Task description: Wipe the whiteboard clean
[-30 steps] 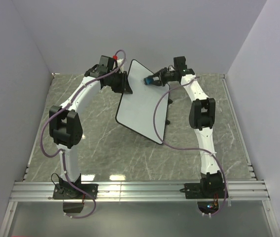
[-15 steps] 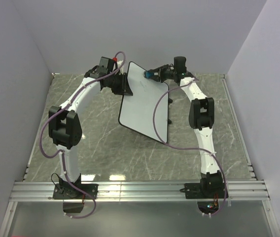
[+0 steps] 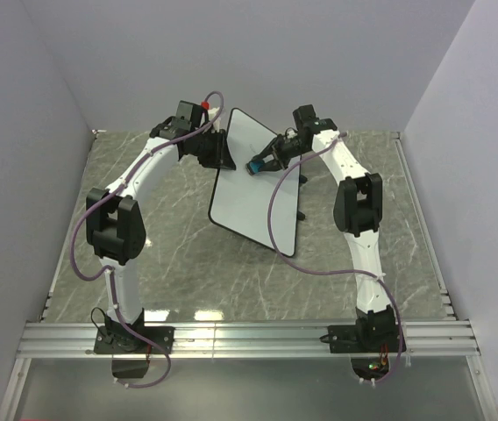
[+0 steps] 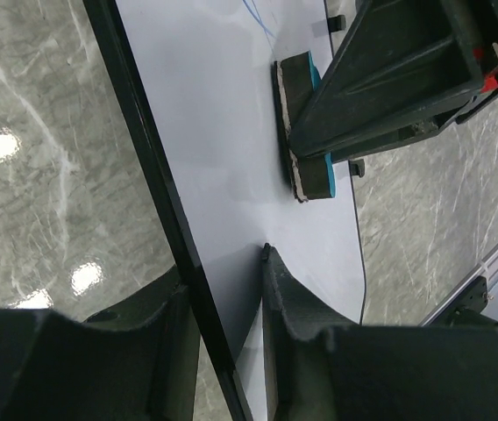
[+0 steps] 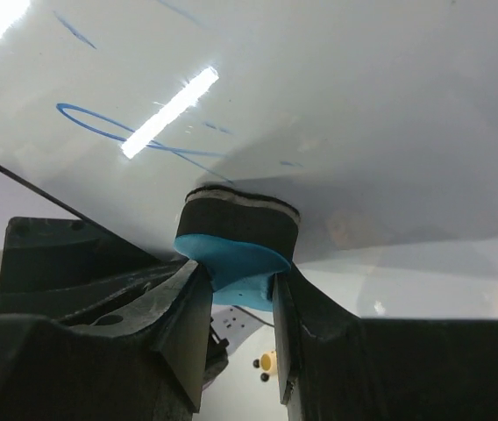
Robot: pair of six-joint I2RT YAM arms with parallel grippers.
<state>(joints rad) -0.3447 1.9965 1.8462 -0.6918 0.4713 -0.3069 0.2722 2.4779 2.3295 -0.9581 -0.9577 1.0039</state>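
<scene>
My right gripper needs to wipe the eraser back up toward the whiteboard's top edge [image 3: 251, 124], because blue pen strokes [image 5: 100, 125] are still above the eraser on the whiteboard and it has to go over them.
The whiteboard [image 3: 253, 189] stands tilted in the middle of the table, white with a thin black frame. My left gripper [image 3: 223, 151] is shut on its left edge; in the left wrist view the frame [image 4: 157, 210] runs between the two fingers. My right gripper [image 3: 259, 163] is shut on a blue eraser [image 3: 255, 165] and presses its dark felt face flat on the board. The eraser also shows in the right wrist view [image 5: 236, 241] and the left wrist view [image 4: 302, 132]. Blue pen strokes [image 5: 126, 132] lie on the board beside the eraser.
Grey marble tabletop [image 3: 170, 254] enclosed by pale walls. A metal rail [image 3: 249, 338] runs along the near edge with both arm bases. A small black board foot [image 3: 301, 215] shows at the board's right side. Purple cables hang along both arms.
My right gripper has moved with the eraser from the board's upper right edge down and left onto its face. The board has shifted slightly. The left gripper has stayed on the board's edge.
</scene>
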